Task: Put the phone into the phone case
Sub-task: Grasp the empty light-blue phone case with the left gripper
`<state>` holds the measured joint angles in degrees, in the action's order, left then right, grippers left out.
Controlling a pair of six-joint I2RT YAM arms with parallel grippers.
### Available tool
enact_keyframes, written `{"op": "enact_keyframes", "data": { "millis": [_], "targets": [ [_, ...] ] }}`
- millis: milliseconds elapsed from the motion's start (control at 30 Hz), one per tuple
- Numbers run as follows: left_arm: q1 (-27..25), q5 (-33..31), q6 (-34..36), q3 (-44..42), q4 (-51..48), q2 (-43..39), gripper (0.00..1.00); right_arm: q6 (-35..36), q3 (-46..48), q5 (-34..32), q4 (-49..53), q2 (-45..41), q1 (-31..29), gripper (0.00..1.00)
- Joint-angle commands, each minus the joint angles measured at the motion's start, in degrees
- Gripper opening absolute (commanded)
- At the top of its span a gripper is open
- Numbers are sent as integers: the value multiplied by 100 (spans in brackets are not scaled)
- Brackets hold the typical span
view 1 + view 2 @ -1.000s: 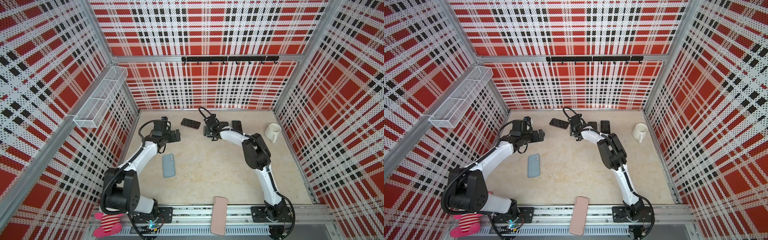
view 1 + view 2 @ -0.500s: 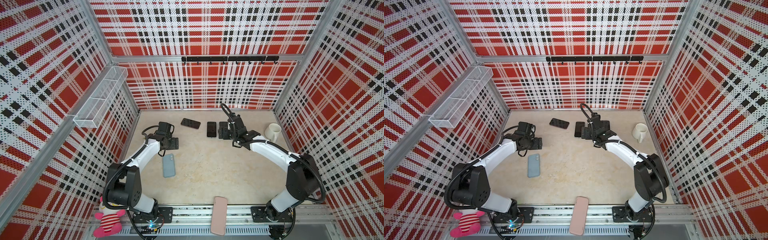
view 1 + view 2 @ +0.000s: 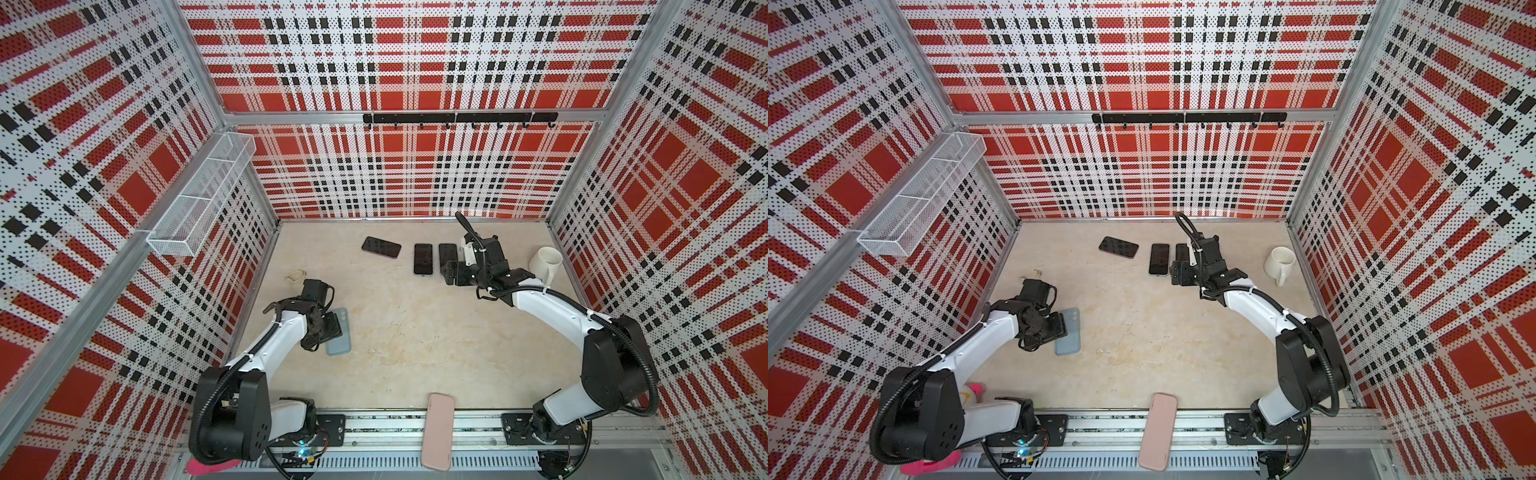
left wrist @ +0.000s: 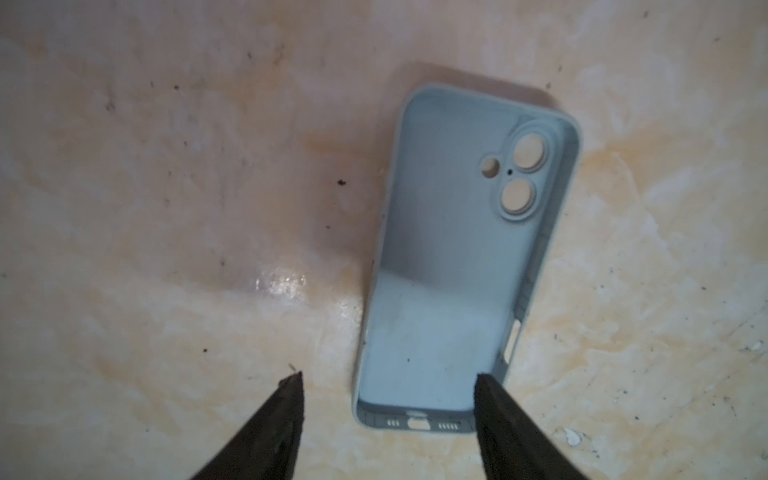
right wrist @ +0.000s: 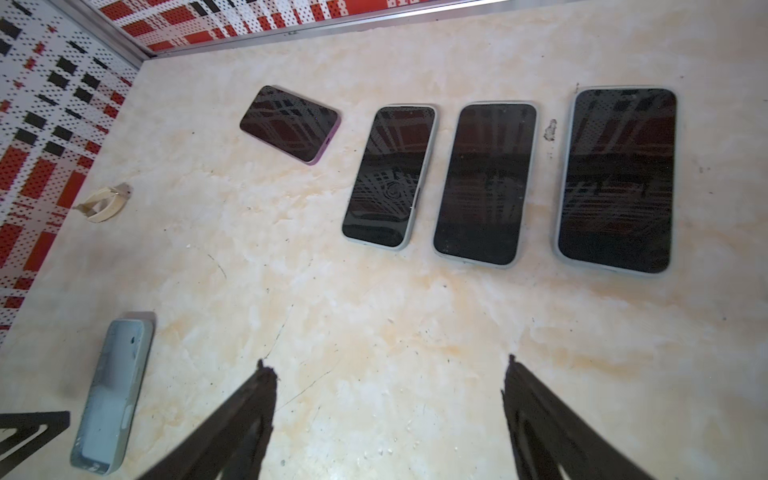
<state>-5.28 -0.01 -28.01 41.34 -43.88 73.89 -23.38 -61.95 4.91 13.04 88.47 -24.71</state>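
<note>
My right gripper is far from the pale blue phone case (image 3: 340,341), so next my left gripper brings the case to the middle (image 3: 409,321) and turns it crosswise first.
A pale blue phone case (image 4: 457,249) lies hollow side up on the table's left part, seen in both top views (image 3: 341,338) (image 3: 1069,334) and in the right wrist view (image 5: 110,390). My left gripper (image 4: 388,375) hangs low over its port end, open. One finger is at the case's corner and the other stands clear of its far side. Several dark-screened phones lie face up at the back (image 5: 388,176) (image 5: 484,183) (image 5: 615,178) (image 3: 423,259). My right gripper (image 5: 387,362) (image 3: 451,272) hovers open just in front of them, holding nothing.
A phone with a purple edge (image 3: 381,247) lies aslant at the back. A white mug (image 3: 546,262) stands at the right. A pink case (image 3: 437,430) rests on the front rail. A small beige strap (image 3: 295,275) lies by the left wall, under a wire basket (image 3: 199,199).
My left gripper has come forward from the back left down onto the blue case, its jaws narrowing. My right arm has swung from the back centre to the right of the phones.
</note>
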Motion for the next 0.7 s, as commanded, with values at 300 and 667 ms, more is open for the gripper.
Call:
{"op": "enact_keyframes", "data": {
  "millis": [300,667],
  "targets": [
    [21,203,-64,-214,652,654,31,72,315,289,-465,-186,257,87],
    [-567,719,-456,-113,977,787,11,-19,548,450,-684,-295,472,87]
  ]
}}
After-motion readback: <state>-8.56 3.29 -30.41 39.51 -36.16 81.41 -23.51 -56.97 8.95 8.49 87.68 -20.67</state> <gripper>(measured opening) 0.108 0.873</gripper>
